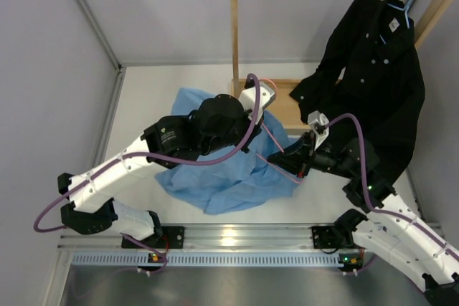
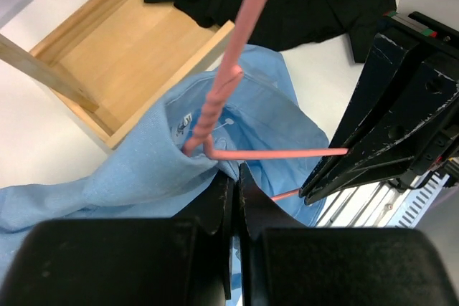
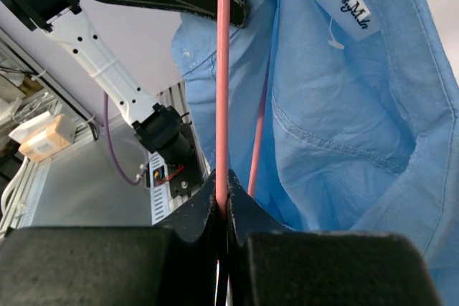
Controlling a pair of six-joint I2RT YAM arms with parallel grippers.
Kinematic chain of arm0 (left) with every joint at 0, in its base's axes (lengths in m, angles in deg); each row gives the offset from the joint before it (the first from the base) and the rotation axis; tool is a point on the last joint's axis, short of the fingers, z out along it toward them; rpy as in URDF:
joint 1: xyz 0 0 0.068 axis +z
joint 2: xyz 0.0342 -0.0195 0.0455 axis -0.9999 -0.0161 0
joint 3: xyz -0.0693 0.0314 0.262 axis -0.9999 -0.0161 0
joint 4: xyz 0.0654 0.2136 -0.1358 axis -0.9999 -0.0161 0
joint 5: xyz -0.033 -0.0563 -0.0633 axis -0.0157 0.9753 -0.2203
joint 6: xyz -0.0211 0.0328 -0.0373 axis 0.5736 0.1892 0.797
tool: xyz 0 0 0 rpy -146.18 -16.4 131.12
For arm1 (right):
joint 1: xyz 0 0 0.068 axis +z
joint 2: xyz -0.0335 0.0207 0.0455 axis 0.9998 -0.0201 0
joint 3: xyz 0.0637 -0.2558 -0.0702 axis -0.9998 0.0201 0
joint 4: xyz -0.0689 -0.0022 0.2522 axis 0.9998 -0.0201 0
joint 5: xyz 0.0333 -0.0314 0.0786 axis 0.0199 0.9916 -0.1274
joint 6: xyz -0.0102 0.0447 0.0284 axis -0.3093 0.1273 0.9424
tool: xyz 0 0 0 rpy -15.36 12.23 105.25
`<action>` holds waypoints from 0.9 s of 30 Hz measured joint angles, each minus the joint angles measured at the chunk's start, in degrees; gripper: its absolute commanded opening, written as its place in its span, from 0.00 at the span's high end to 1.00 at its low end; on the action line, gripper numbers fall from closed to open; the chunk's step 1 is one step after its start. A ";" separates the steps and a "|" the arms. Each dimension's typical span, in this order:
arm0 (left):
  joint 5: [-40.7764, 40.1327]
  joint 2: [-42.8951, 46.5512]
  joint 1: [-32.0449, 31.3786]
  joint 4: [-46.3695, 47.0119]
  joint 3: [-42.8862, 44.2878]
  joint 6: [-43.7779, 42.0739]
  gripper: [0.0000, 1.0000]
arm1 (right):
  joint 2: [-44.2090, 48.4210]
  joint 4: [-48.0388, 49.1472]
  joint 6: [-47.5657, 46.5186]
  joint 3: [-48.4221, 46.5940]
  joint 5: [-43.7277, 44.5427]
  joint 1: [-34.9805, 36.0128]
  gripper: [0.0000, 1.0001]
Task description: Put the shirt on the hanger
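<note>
My left gripper is pinching only the edge of the shirt's collar, and a hanger arm is sticking out. So next my left gripper grabs more cloth below the hanger's neck.
The light blue shirt lies bunched on the white table, its collar lifted between the two grippers. My left gripper is shut on the shirt's collar edge, its jaws pinching the cloth just below the hanger's neck. The pink wire hanger has its twisted neck inside the collar, hook running up out of the left wrist view. My right gripper is shut on one hanger arm and shows in the left wrist view. The shirt's inner yoke and label hang beside it.
A wooden rack with a flat base stands at the back. A black shirt hangs on a pale blue hanger from its rail, draping onto the base. An aluminium rail runs along the near edge. Walls close the left and back.
</note>
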 measured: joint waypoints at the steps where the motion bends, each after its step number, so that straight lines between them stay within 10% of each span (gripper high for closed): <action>1: 0.39 -0.02 0.00 -0.20 -0.37 -0.04 1.00 | 0.00 0.87 0.15 0.72 0.52 0.20 1.00; 13: -10.86 -0.09 -0.57 -5.20 0.17 2.12 1.00 | 0.24 12.26 2.62 8.79 7.72 0.92 1.00; 18: -8.44 -1.42 -1.01 -6.01 3.04 0.35 0.63 | -1.29 16.92 3.98 9.90 8.61 2.27 1.00; 22: -4.59 -1.57 -1.46 -6.05 3.50 -2.10 0.08 | -1.33 20.28 4.50 10.19 8.79 2.91 1.00; 27: -1.64 0.31 -1.46 -4.50 3.26 -10.10 0.02 | -0.39 25.11 5.05 13.31 9.22 2.93 1.00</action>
